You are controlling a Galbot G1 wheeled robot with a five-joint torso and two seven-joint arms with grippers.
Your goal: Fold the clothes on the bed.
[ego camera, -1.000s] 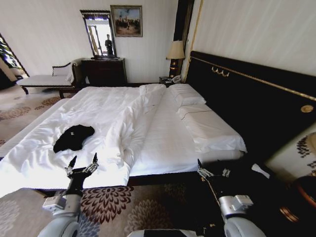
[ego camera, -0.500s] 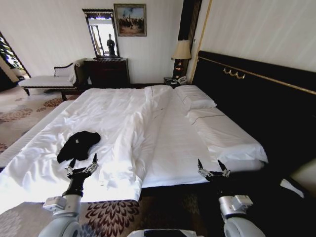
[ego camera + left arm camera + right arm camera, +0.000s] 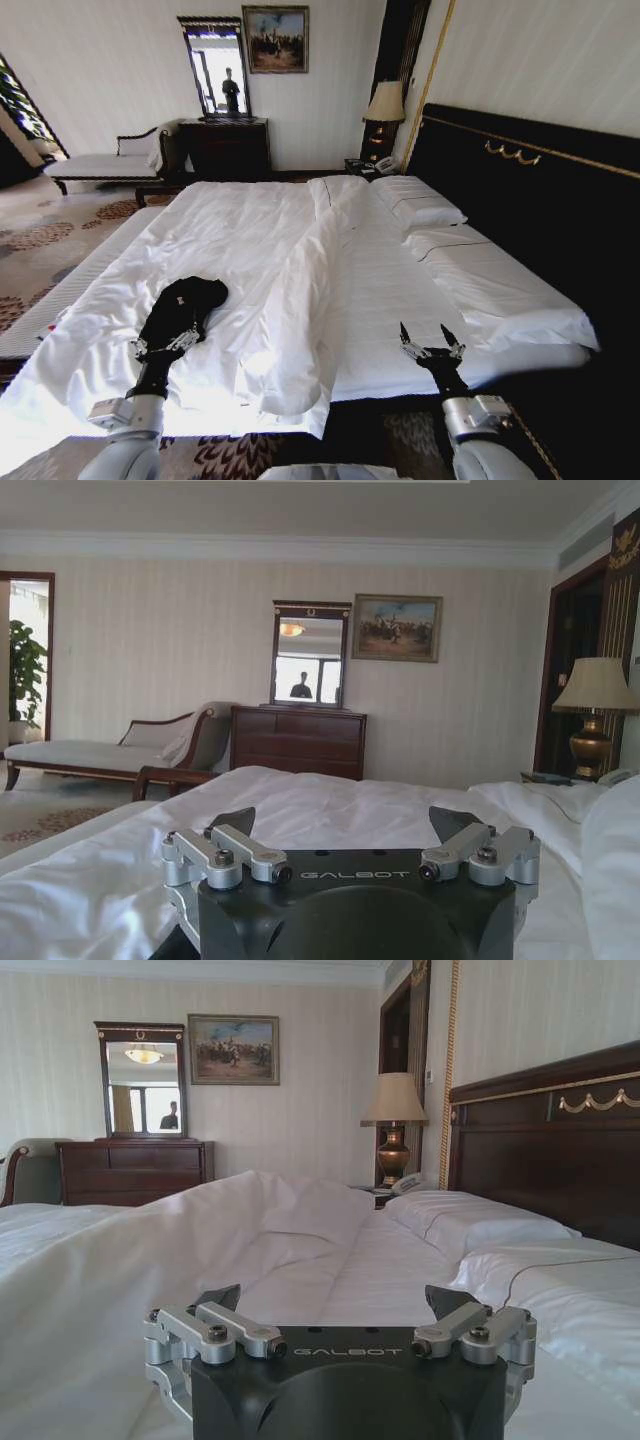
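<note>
My gripper will make the fold [image 3: 295,350] spread over the exposed sheet toward the pillows when it pulls the fold, because the duvet is bunched in a loose raised fold [image 3: 318,250].
The clothes, a crumpled black T-shirt [image 3: 190,303], lie on the white duvet of the bed [image 3: 250,225] near its foot, on my left side. My left gripper [image 3: 166,337] is held low at the near end of the shirt, open and holding nothing; whether it touches the fabric I cannot tell. In the left wrist view the left gripper [image 3: 343,820] stands open above the white sheet. My right gripper [image 3: 431,342] hovers open over the bed's near side on the right, well away from the shirt. The right wrist view shows the right gripper [image 3: 333,1298] open over bare sheet.
A raised fold of duvet [image 3: 305,290] runs down the bed's middle between the grippers. Pillows [image 3: 418,205] lie by the dark headboard [image 3: 530,200]. A lamp [image 3: 386,103], a dresser [image 3: 225,148] and a white chaise [image 3: 100,165] stand beyond. Patterned carpet [image 3: 40,235] lies to the left.
The whole view has shifted: the camera has moved closer to the bed. The shirt now appears right at my left gripper. Both arms keep the same pose, grippers open.
</note>
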